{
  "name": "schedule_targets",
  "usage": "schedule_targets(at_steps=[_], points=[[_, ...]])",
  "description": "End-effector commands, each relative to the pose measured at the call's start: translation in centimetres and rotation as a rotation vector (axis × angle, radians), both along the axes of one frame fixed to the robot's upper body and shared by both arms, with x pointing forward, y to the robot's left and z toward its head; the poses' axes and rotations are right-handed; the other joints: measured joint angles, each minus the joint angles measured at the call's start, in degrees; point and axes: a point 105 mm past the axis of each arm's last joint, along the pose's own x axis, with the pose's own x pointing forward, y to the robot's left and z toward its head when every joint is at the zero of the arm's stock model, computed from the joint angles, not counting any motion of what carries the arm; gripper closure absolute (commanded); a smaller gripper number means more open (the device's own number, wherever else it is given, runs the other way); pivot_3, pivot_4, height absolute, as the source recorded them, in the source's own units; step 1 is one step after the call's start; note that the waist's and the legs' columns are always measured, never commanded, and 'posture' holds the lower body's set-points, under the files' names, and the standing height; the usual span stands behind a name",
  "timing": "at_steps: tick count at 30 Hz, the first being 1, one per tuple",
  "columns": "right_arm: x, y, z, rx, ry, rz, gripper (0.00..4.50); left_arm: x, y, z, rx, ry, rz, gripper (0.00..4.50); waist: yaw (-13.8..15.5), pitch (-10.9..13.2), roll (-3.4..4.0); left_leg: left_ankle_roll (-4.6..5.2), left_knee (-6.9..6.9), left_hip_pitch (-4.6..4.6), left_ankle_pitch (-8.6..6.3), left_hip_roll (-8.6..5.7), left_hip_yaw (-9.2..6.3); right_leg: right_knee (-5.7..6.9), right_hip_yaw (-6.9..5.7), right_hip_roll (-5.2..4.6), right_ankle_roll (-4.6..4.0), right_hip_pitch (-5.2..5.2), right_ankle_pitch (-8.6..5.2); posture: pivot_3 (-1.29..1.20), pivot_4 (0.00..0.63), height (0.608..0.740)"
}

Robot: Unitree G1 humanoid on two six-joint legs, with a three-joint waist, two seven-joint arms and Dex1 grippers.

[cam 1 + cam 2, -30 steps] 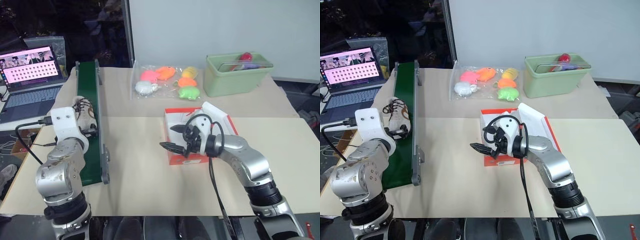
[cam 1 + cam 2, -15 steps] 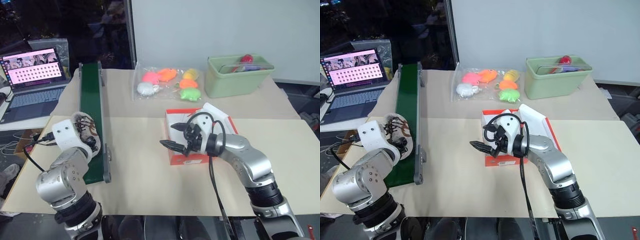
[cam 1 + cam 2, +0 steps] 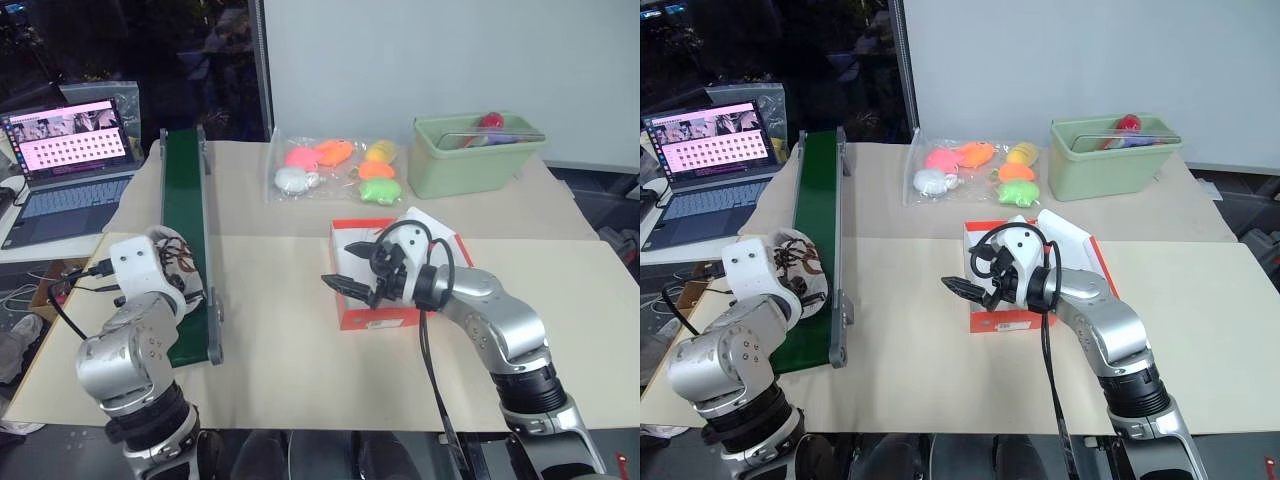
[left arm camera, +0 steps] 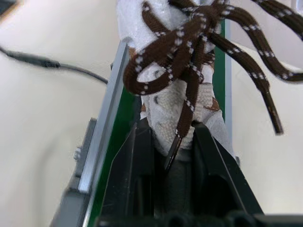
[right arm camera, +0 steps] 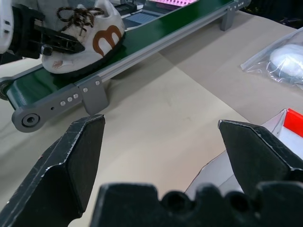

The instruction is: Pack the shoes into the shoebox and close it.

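Observation:
My gripper will make the dark brown laces (image 5: 83,20) hang off the white shoe when it lifts the shoe, because loose loops (image 5: 65,13) stick out from the knot.
One white shoe (image 3: 172,262) with dark brown laces lies on the green conveyor belt (image 3: 185,190) at the left. My left gripper (image 4: 173,127) is shut on its fabric just below the knot of laces. The same shoe (image 5: 90,35) shows a brown mark on its side, with the left gripper's fingers (image 5: 54,43) pinching its top. The orange-red shoebox (image 3: 385,312) stands open mid-table, its white lid (image 3: 432,226) tilted up on the right. My right gripper (image 3: 338,264) hovers over the box's left edge, open and holding nothing, its jaws set wide apart.
A clear bag of coloured toys (image 3: 335,165) lies behind the box. A pale green bin (image 3: 475,155) stands at the back right. A laptop (image 3: 65,150) sits to the left of the belt. Bare tan tabletop (image 3: 270,330) lies between the belt and the box.
My left gripper's fingers have closed on the shoe. The camera has shifted a little. The right arm has kept still and open.

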Motion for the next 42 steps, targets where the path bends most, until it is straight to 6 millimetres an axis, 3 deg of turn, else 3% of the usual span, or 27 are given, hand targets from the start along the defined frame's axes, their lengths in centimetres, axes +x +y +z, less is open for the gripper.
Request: schedule_targets(at_steps=[1, 4, 8, 11, 13, 17, 19, 22, 33, 42], points=[[0.8, -0.2, 2.4, 0.058, -0.060, -0.040, 0.00, 1.5, -1.6, 7.2, 0.323, -0.300, -0.102, 3.58, -0.2, 0.1, -0.15, -0.02, 0.00, -0.10, 0.01, 0.03, -0.03, -0.03, 0.00, 0.05, -0.05, -0.09, 0.03, 0.00, 0.150, 0.729], [1.8, -0.2, 2.9, 0.075, -0.067, -0.088, 0.00, 1.7, -2.9, 8.7, 0.452, -0.377, -0.166, 3.58, -0.4, 0.2, -0.28, -0.05, -0.06, -0.30, 0.03, 0.02, 0.00, -0.13, 0.04, 0.01, -0.13, -0.28, 0.08, 0.00, 0.150, 0.729], [3.9, -0.6, 5.4, 0.241, -0.025, -0.193, 0.00, 1.8, -4.9, 9.4, 0.374, -0.488, -0.248, 3.58, -0.4, 0.2, -0.28, -0.17, -0.41, -0.37, -0.05, 0.02, 0.09, -0.35, 0.08, -0.07, -0.10, -0.40, 0.06, 0.00, 0.150, 0.729], [5.1, -0.3, 7.4, 0.488, 0.128, -0.218, 0.00, 1.8, -8.1, 9.3, 0.097, -0.579, -0.391, 3.58, -0.2, 0.2, -0.28, -0.21, -0.43, -1.21, 0.00, 0.08, 0.06, 0.03, 0.06, -0.05, -0.16, -1.32, 0.10, 0.00, 0.150, 0.729], [5.1, 0.6, 8.1, 0.652, 0.295, -0.153, 0.00, 1.5, -10.0, 9.1, -0.130, -0.629, -0.486, 3.58, -0.1, 0.2, -0.29, -0.23, -0.43, -1.31, 0.00, 0.12, 0.07, 0.10, 0.04, -0.09, -0.17, -1.39, 0.11, 0.00, 0.150, 0.729], [5.2, 1.9, 6.0, 0.600, 0.471, -0.138, 0.00, 0.8, -12.5, 9.3, -0.266, -0.665, -0.643, 3.58, -0.3, 0.2, -0.28, -0.22, -0.43, -1.35, 0.00, 0.11, 0.07, 0.07, -0.01, -0.10, -0.18, -1.39, 0.11, 0.00, 0.150, 0.729], [5.2, 2.3, 4.6, 0.520, 0.512, -0.156, 0.00, 0.7, -12.9, 8.9, -0.284, -0.644, -0.671, 3.58, -0.4, 0.2, -0.28, -0.21, -0.42, -1.28, 0.00, 0.08, 0.08, 0.05, 0.00, -0.08, -0.18, -1.32, 0.11, 0.00, 0.150, 0.729], [4.9, 2.7, 4.1, 0.492, 0.550, -0.135, 0.00, 0.4, -13.5, 8.6, -0.279, -0.630, -0.720, 3.58, -0.5, 0.2, -0.27, -0.20, -0.35, -1.23, 0.01, 0.05, 0.08, -0.17, 0.00, -0.06, -0.17, -1.26, 0.10, 0.00, 0.150, 0.729], [4.6, 4.6, 6.9, 0.607, 0.582, -0.047, 0.00, 0.0, -15.3, 7.8, -0.286, -0.587, -0.817, 3.58, -1.8, 0.2, -0.27, -0.20, -0.35, -1.23, 0.01, 0.07, 0.06, -0.16, 0.00, -0.01, -0.16, -1.26, 0.10, 0.00, 0.150, 0.729], [3.9, 5.7, 7.1, 0.620, 0.620, -0.012, 0.00, 0.8, -15.2, 7.8, -0.269, -0.583, -0.821, 3.58, -1.7, 0.2, -0.24, -0.20, -0.37, -1.24, 0.01, 0.07, 0.05, 0.03, -0.02, 0.00, -0.16, -1.24, 0.10, 0.00, 0.150, 0.729]])
